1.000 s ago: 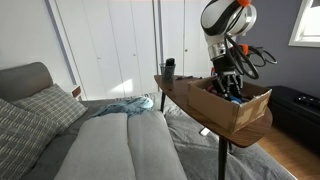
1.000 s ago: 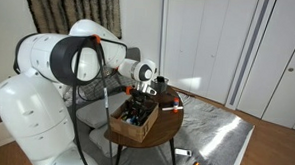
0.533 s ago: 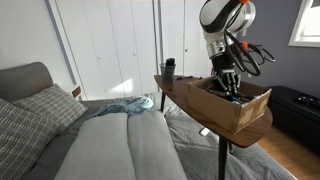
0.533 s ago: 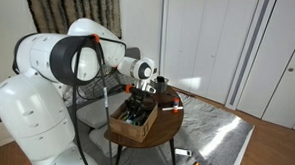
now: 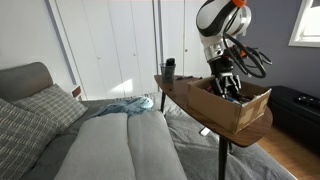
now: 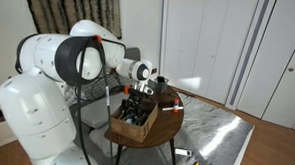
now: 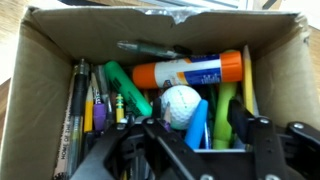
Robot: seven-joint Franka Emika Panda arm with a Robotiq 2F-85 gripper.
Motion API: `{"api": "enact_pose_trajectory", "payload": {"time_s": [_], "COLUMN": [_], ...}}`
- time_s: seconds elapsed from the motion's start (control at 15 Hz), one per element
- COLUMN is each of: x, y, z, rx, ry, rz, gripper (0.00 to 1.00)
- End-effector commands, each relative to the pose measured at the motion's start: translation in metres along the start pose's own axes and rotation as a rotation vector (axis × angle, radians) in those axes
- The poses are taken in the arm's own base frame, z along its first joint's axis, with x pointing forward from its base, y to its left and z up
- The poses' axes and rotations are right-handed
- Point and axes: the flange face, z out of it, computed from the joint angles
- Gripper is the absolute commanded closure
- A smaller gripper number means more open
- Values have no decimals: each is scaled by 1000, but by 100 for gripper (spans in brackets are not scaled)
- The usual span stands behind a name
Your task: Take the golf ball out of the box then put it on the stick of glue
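The golf ball is close to the orange-and-white tube, and my gripper is already open wide enough for it, so next I need to close my gripper's fingers on the ball before I lift it.
The wrist view looks straight down into the brown cardboard box. The white dimpled golf ball lies on pens and markers near the box's middle. My gripper is open just above it. The ball sits in the gap close to the left finger, and the right finger stands well apart from it. In both exterior views the gripper reaches down into the box, which stands on a small round table. The stick of glue, orange and white, lies just behind the ball in the wrist view, and another is on the table in the second exterior view.
The stick of glue, green highlighters and a blue pen crowd around the ball. A dark grey pen cup stands on the table's far edge. A sofa lies below and beside the table.
The arm has barely shifted over the box. The gripper looks about as high as a second ago.
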Motion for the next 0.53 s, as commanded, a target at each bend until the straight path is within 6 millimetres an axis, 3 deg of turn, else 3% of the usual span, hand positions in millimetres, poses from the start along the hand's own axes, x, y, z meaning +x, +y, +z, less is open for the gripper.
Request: {"api": "enact_pose_trajectory", "payload": {"time_s": [0.0,0.07,0.13,0.47], "x": [-1,-2,-3,-9], "y": [-8,-7,-5,10], "z": [9,11,12,15], "rx": [1,-2,-4,4], "ry": [-35,-40,-45,-43], "rz": [-26,-20,-11,38], "gripper": [27,44,45,78]}}
